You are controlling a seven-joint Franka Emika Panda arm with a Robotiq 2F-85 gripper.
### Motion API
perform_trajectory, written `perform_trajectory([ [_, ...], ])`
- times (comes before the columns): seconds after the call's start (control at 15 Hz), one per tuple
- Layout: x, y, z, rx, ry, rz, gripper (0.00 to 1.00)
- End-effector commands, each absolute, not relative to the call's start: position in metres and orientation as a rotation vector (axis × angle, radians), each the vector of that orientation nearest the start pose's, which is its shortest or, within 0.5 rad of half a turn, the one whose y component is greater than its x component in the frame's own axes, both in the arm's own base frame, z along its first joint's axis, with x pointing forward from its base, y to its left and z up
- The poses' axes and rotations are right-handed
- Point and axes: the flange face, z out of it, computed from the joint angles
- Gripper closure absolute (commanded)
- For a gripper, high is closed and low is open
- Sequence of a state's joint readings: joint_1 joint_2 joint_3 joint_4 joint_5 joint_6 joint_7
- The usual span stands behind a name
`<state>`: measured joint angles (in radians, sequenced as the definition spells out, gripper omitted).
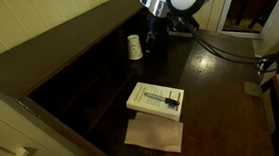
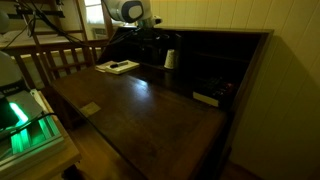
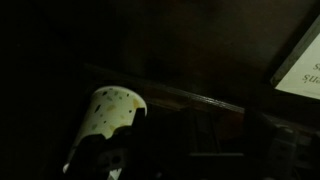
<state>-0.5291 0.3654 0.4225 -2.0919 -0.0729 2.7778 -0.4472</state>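
The cup (image 3: 106, 118) is standing off to one side of the gripper's open fingers, so the robot should tilt its gripper and move it in towards the cup's side (image 1: 136, 50).
A white paper cup (image 1: 134, 47) with small coloured specks stands upside down on the dark wooden desk (image 1: 215, 87), close to its back wall. My gripper (image 1: 154, 39) hangs just beside the cup, a little above the desk, open and holding nothing. The cup (image 2: 170, 59) also shows to one side of the black gripper (image 2: 155, 48) in an exterior view. In the wrist view the cup (image 3: 110, 115) sits low and to the left, partly cut off by a dark finger. The corner of a white book with print on it shows at the right edge of that view, and much of the rest is too dark to make out.
A white book (image 1: 156, 99) with a black pen (image 1: 164, 95) on it lies mid-desk, over a brown paper sheet (image 1: 154, 135). The desk's raised back and side walls (image 1: 74, 68) have dark cubbyholes. A small pale metal plate (image 2: 91, 109) lies near the front edge.
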Motion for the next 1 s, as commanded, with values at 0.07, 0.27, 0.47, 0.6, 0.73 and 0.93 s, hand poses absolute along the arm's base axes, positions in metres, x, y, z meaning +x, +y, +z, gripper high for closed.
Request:
perform_trajectory([
  [0.07, 0.600, -0.072, 0.301, -3.088, -0.569, -0.448, 0.00],
  [0.27, 0.605, -0.070, 0.302, -3.052, -0.698, -0.548, 0.00],
  [0.47, 0.610, -0.070, 0.301, -3.016, -0.813, -0.672, 0.00],
  [0.6, 0.615, -0.074, 0.299, -3.000, -0.858, -0.768, 0.00],
  [0.73, 0.618, -0.078, 0.297, -2.984, -0.898, -0.850, 0.00],
  [0.93, 0.621, -0.081, 0.289, -2.978, -0.903, -0.960, 0.00],
])
